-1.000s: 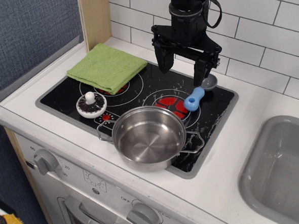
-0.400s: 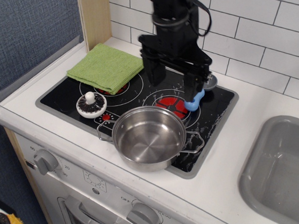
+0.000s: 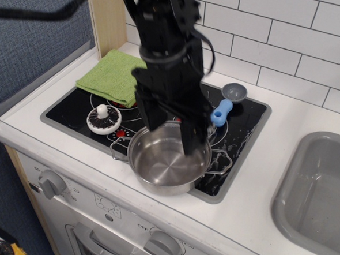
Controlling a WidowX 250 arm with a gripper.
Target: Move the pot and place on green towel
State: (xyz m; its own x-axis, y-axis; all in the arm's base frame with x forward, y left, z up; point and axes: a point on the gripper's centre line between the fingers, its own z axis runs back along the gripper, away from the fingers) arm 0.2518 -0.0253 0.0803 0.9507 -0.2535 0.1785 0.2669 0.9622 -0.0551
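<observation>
The white outline around the red dial [image 3: 120, 134] continues behind the pot [image 3: 169, 161], so the robot should expect another red dial hidden there when its gripper lifts the pot.
The shiny steel pot [image 3: 165, 165] with two wire loop handles stands on the front right of the black stovetop [image 3: 67, 111]. My black gripper [image 3: 171, 131] hangs open over the pot's far rim, one finger [image 3: 152, 116] over the back of the rim and one finger [image 3: 191, 141] reaching down over the inside of the pot. It holds nothing. The folded lime-green towel [image 3: 112, 75] lies on the stovetop's back left corner, partly hidden by my arm.
A white mushroom toy [image 3: 103, 119] sits left of the pot. A grey-and-blue scoop [image 3: 224, 106] lies behind the pot on the right. A grey sink [image 3: 322, 194] is at the right. A tiled wall stands behind.
My gripper has moved forward and left from the back of the stove to the pot's far rim. The pot, towel, mushroom and scoop have not moved.
</observation>
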